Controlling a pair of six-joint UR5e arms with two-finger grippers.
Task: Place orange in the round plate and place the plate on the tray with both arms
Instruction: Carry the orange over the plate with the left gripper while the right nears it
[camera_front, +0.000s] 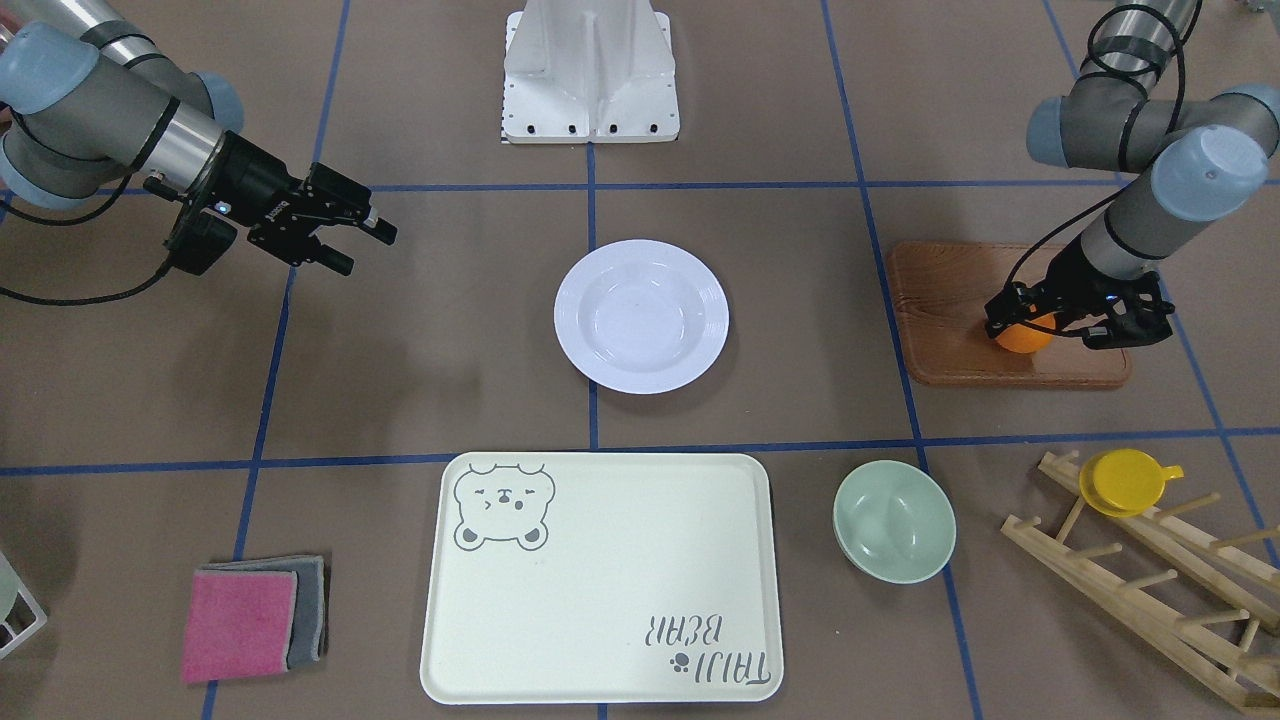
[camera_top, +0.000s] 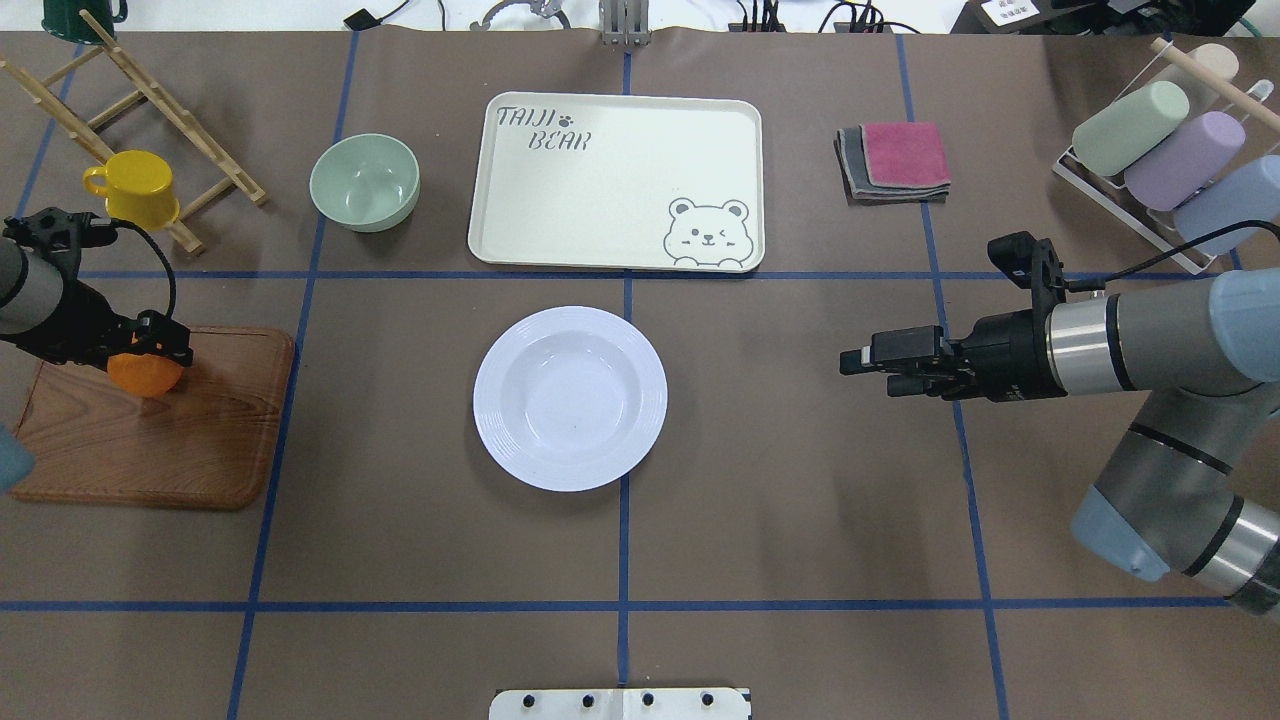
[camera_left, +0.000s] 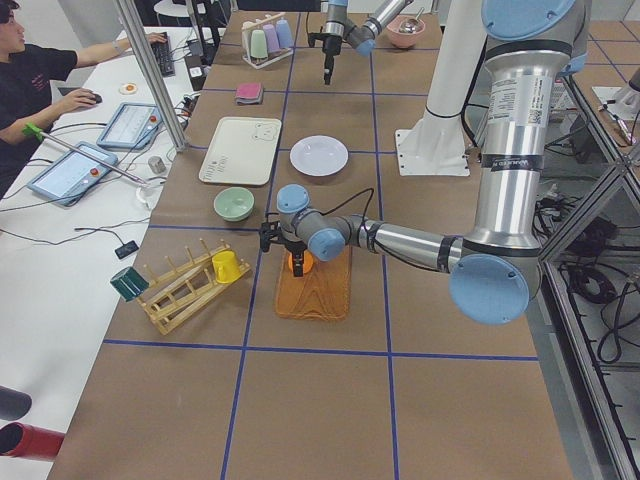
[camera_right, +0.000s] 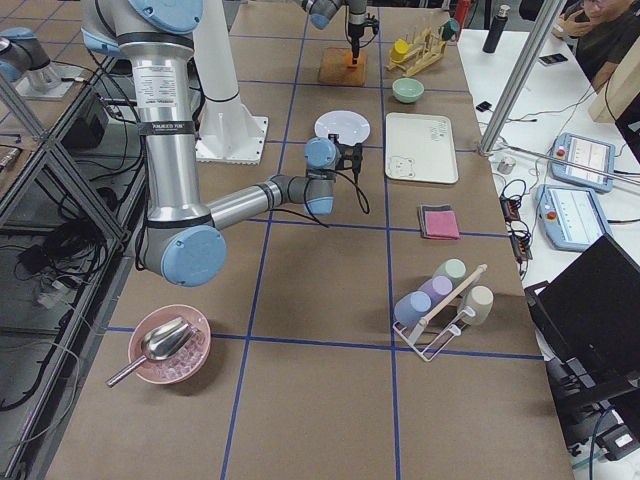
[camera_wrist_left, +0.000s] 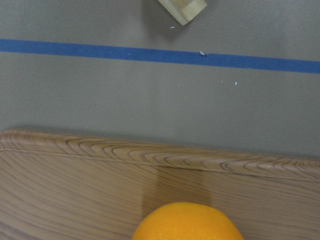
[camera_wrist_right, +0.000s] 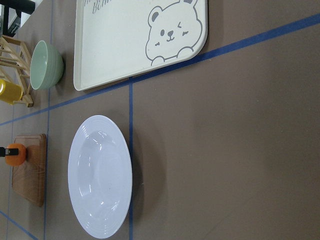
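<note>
I should close my left gripper on the orange (camera_front: 1020, 341) next, then carry it to the round plate (camera_front: 642, 317). The open fingers are around its sides and the way there is clear.
The orange (camera_top: 145, 373) sits on a brown wooden board (camera_top: 150, 440) at the table's left end. My left gripper (camera_front: 1022, 325) reaches down over the orange (camera_front: 1025, 337), its black fingers open around the sides, not yet shut on it. In the left wrist view the orange (camera_wrist_left: 187, 222) fills the bottom edge above the board's wood grain. The round white plate (camera_top: 570, 397) lies empty at the table's centre. Beyond it lies the cream tray (camera_top: 615, 185) with the bear drawing, nothing on it. My right gripper (camera_top: 868, 372) hovers open to the right of the plate, pointing at it, holding nothing.
A pale green bowl (camera_top: 364, 182) stands left of the tray. A yellow cup (camera_top: 135, 188) hangs on a wooden rack (camera_top: 120, 90) at the far left. Folded pink and grey cloths (camera_top: 895, 160) lie right of the tray, and a cup rack (camera_top: 1160, 150) stands far right.
</note>
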